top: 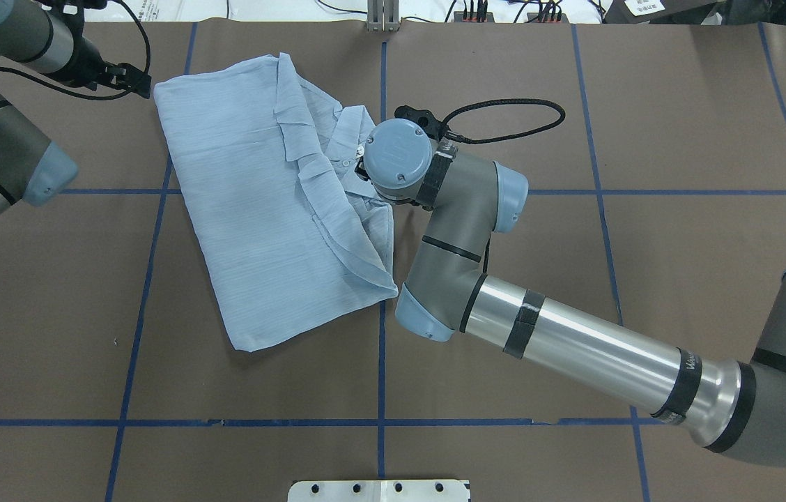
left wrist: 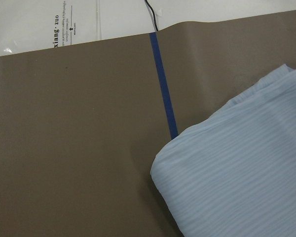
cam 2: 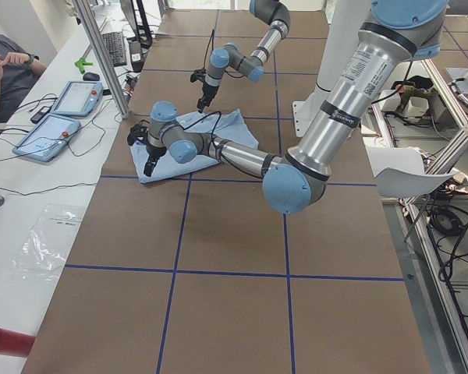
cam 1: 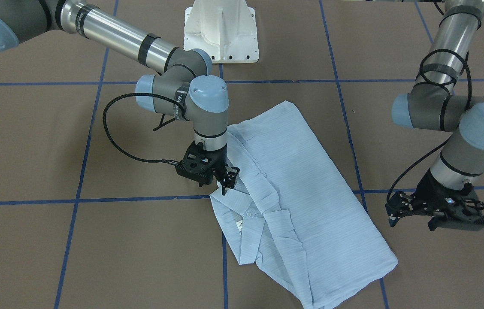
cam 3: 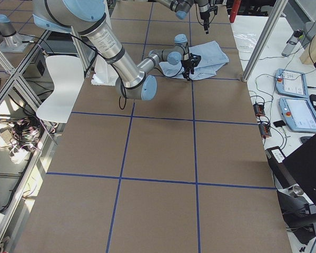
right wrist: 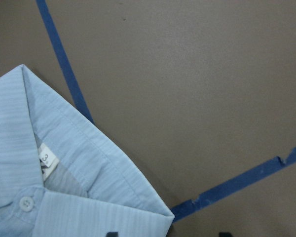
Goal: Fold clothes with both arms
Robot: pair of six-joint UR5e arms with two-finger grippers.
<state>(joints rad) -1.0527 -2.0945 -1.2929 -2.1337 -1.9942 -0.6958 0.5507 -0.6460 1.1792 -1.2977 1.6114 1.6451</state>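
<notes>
The shirt's near end (cam 1: 285,114) will bend upward when I lift it, while the shirt's far half stays flat, because soft wrinkles (cam 1: 287,229) run along the limp cloth.
The light blue striped shirt (cam 1: 306,193) (top: 253,209) lies folded on the brown table, sleeves tucked in and collar facing up. Its white neck tag (cam 1: 239,226) (right wrist: 46,163) and a small button (right wrist: 24,203) show. My right gripper (cam 1: 227,186) (right wrist: 167,235) points down at the shirt's collar edge, open, its two fingertips apart on either side of the collar corner. In the overhead view that gripper is hidden under its wrist. My left gripper (cam 1: 391,214) (top: 141,78) hovers open just off the shirt's opposite edge, holding nothing. A folded corner of the shirt (left wrist: 246,173) shows at the lower right of the left wrist view.
Blue tape lines (cam 1: 139,199) grid the table. The white pedestal base (cam 1: 220,34) stands at the robot's side. A person (cam 2: 0,66) sits at a side desk with tablets (cam 2: 51,132). A white chair (cam 3: 55,87) stands beside the table.
</notes>
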